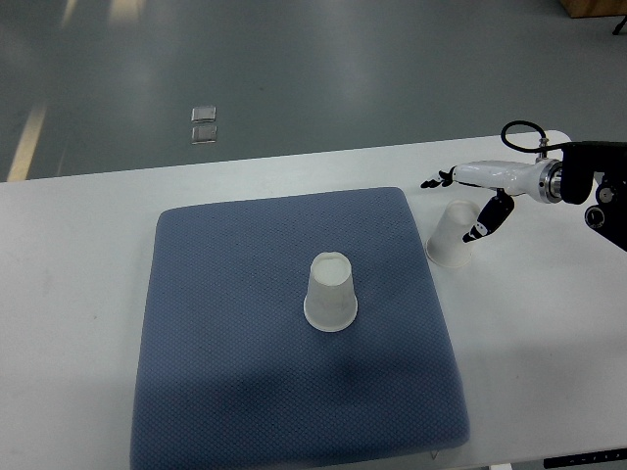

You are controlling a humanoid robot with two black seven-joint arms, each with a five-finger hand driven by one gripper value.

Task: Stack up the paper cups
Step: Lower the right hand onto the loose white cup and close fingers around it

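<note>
My gripper will lower the second paper cup (454,235) over the other, and that second cup should slide down almost to the mat because the other gets narrower toward its top (331,266).
One white paper cup (330,292) stands upside down near the middle of the blue mat (225,372). A second white paper cup (451,236) stands upside down on the white table just off the mat's right edge. My right hand (470,201) hovers over this second cup, coming in from the right edge. Its fingers are spread, with one dark-tipped finger (487,219) hanging beside the cup's right side and another pointing left above it. The hand holds nothing. The left arm does not show.
The white table (69,294) runs under the mat, with its far edge against a grey floor. Two small clear squares (204,124) lie on the floor beyond the table.
</note>
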